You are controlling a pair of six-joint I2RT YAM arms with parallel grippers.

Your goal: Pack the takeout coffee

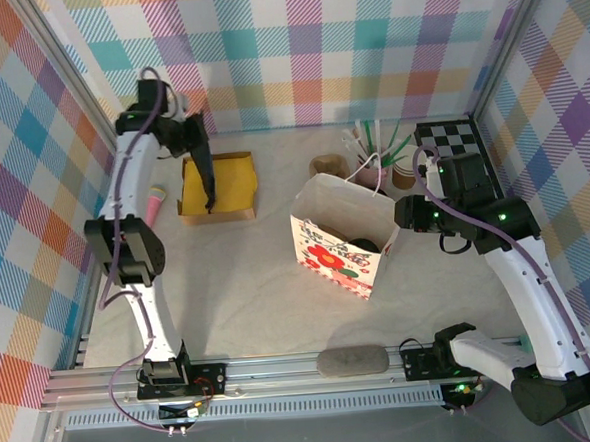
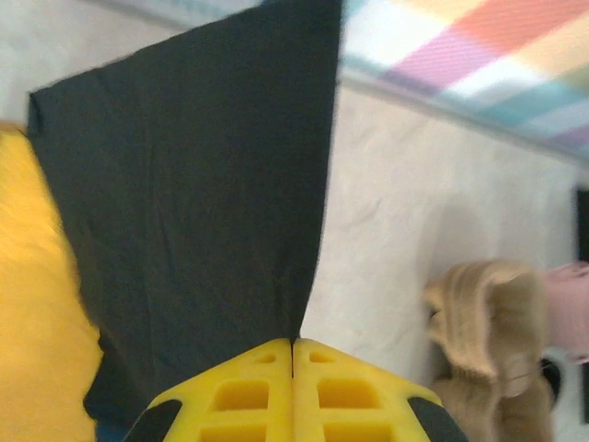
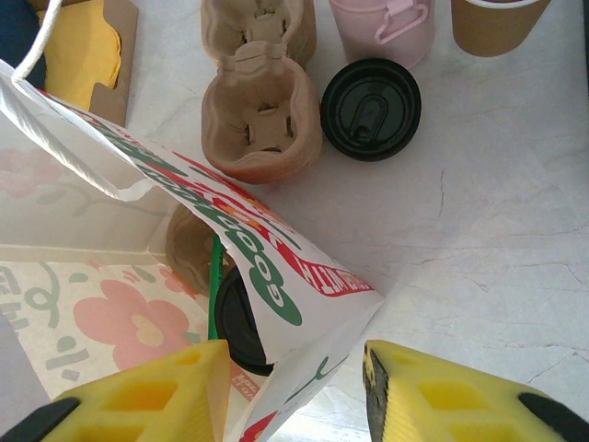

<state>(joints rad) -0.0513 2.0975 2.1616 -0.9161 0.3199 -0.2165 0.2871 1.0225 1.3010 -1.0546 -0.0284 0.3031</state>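
A blue napkin (image 3: 33, 72) dangles with the black napkin in my left gripper, so I should set both on the yellow stack (image 1: 233, 181) and pick up just the black napkin.
A white paper bag (image 1: 341, 240) printed with flowers stands open mid-table. Inside it, a black lid (image 3: 235, 322) sits beside a green straw (image 3: 213, 285) and a brown carrier (image 3: 189, 244). An open brown kraft cup (image 3: 497, 23) stands behind the bag, with a loose black lid (image 3: 370, 109) lying flat near it. My right gripper (image 3: 296, 368) is open, its fingers either side of the bag's right corner fold (image 3: 313, 304). At the back left my left gripper (image 2: 294, 343) is shut on a black napkin (image 2: 202, 203), which hangs over a yellow stack (image 1: 227, 180).
An empty pulp cup carrier (image 3: 262, 101) and a pink cup (image 3: 382, 28) of straws (image 1: 370, 141) stand behind the bag. A checkered board (image 1: 455, 141) lies at the back right. A pink cone (image 1: 157, 201) lies left of the yellow stack's kraft tray (image 1: 219, 214). A grey pad (image 1: 352, 360) rests on the front rail.
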